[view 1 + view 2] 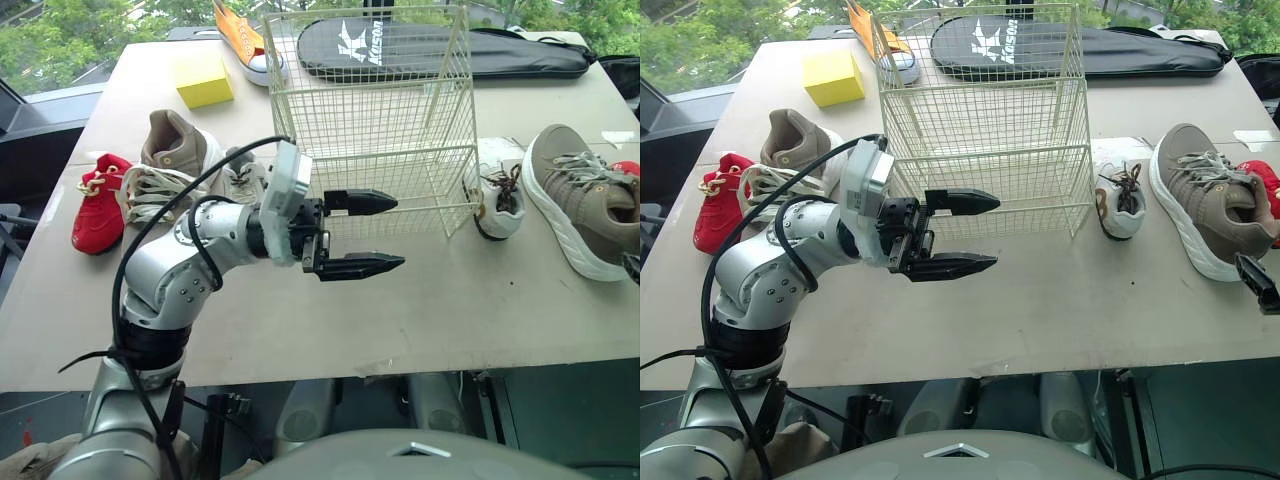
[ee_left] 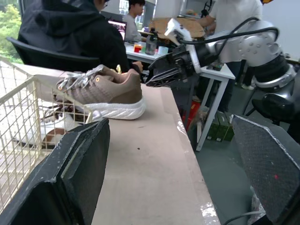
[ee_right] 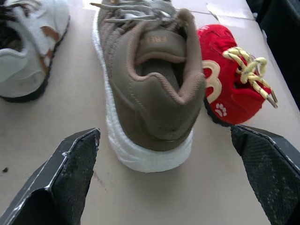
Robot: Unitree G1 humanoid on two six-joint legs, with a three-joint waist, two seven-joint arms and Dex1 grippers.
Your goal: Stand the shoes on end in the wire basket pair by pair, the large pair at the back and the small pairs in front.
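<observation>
The padded collar of the brown shoe bends around a hollow opening [image 3: 165, 72], so the shoe's heel [image 3: 164, 123] will squeeze into a narrow fold when the robot lifts it.
The empty wire basket [image 1: 375, 110] stands at the table's middle back. My left gripper [image 1: 365, 232] hovers open just in front of it, holding nothing. Left of the basket lie a large brown shoe [image 1: 175, 150], a small white shoe [image 1: 240, 175] and a small red shoe [image 1: 98, 200]. To the basket's right are another small white shoe [image 1: 497, 195], the other large brown shoe [image 1: 585, 205] and a second red shoe [image 3: 232, 89]. My right gripper [image 3: 165, 133] is open just behind the brown shoe's heel, not touching it.
An orange sneaker [image 1: 245, 40], a yellow block [image 1: 204, 80] and a black racket bag [image 1: 440, 48] lie along the table's far edge. The table's right edge [image 2: 187, 140] drops off beside the brown shoe. People [image 2: 70, 37] sit at desks beyond it.
</observation>
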